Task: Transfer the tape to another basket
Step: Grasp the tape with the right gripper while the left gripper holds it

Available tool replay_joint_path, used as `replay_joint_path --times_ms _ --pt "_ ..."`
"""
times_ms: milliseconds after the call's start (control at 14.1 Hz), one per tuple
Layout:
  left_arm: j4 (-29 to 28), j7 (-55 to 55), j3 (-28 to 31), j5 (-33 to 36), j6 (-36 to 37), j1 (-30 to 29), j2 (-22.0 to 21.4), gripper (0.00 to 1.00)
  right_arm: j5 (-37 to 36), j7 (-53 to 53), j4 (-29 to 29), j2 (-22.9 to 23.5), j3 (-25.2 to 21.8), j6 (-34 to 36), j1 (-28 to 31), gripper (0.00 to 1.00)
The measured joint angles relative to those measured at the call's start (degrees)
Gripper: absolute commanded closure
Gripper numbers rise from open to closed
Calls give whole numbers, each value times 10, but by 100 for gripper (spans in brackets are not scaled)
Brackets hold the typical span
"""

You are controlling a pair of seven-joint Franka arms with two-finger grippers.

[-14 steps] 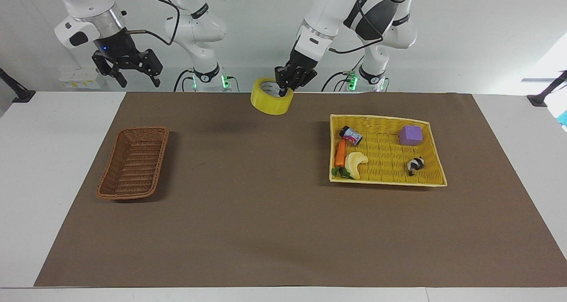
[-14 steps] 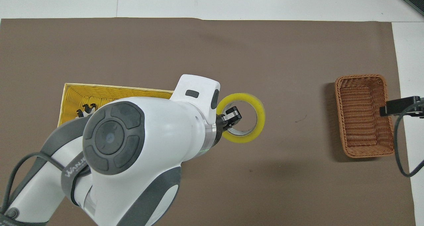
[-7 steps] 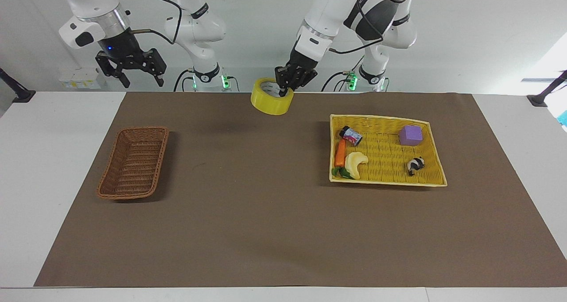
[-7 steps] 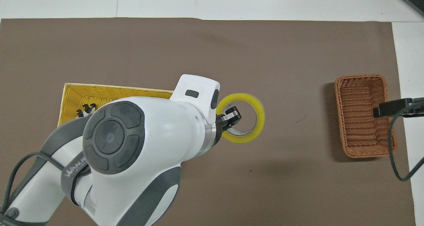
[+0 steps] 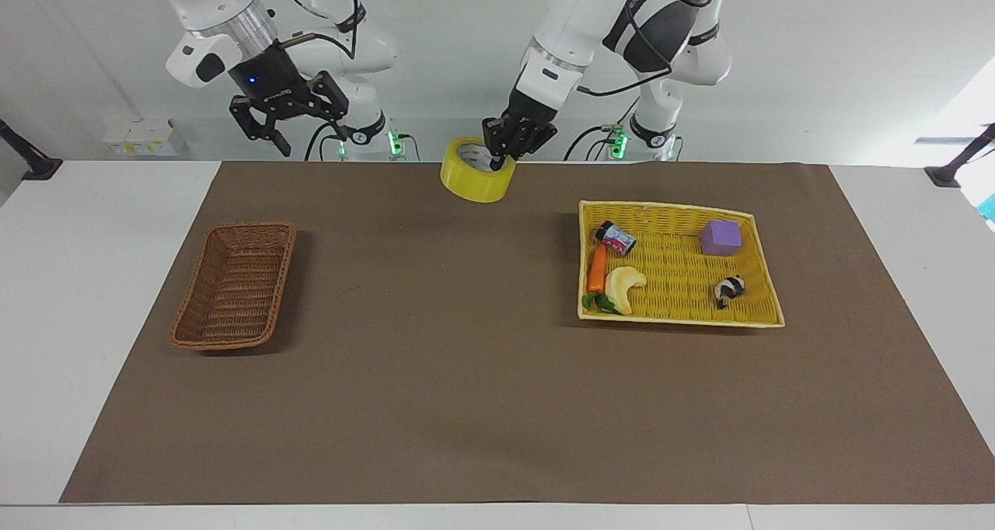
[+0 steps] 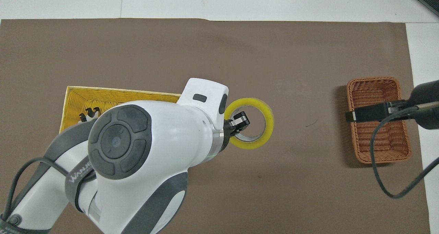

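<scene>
The tape [image 6: 269, 121] looks slightly narrower than the wicker basket's opening [image 6: 380, 141], so the tape should come to lie flat inside when the robot lowers it.
The tape [image 5: 476, 180], a yellow roll with a pale core, hangs in the air from my left gripper [image 5: 497, 155]. That gripper is shut on the roll's wall, with one finger inside the core. The roll is over the brown mat between the two baskets, and it also shows in the overhead view [image 6: 268, 120] with the left gripper [image 6: 240, 121] on it. The brown wicker basket [image 5: 233, 289] is empty at the right arm's end of the mat. My right gripper [image 5: 309, 137] is open and empty, raised, and in the overhead view [image 6: 355, 115] it is over the wicker basket [image 6: 384, 141].
A flat yellow woven tray [image 5: 668, 206] lies toward the left arm's end. It holds a purple cube [image 5: 720, 237], a carrot [image 5: 597, 270], a pale banana-like piece [image 5: 624, 285], a small can [image 5: 616, 237] and a black-and-white toy [image 5: 729, 289]. A brown mat [image 5: 466, 374] covers the table.
My right gripper has swung from the table's end toward the middle and now hangs over the wicker basket. My left gripper and the tape have hardly moved.
</scene>
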State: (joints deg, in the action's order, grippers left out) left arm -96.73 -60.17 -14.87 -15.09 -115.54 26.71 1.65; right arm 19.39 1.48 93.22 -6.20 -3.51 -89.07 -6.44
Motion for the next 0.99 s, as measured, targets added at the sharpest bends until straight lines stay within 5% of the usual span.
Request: replay_joint_path --times_ms 355,709,993 --pt "-1 15 0 -14 0 0 0 100 119 -13 46 10 2 -75 -43 0" --pt "-4 18 -2 -18 0 0 0 100 140 3 106 11 4 -170 -101 0" --pt "-6 19 -4 -19 -3 1 0 100 143 26 117 8 2 -174 -103 0"
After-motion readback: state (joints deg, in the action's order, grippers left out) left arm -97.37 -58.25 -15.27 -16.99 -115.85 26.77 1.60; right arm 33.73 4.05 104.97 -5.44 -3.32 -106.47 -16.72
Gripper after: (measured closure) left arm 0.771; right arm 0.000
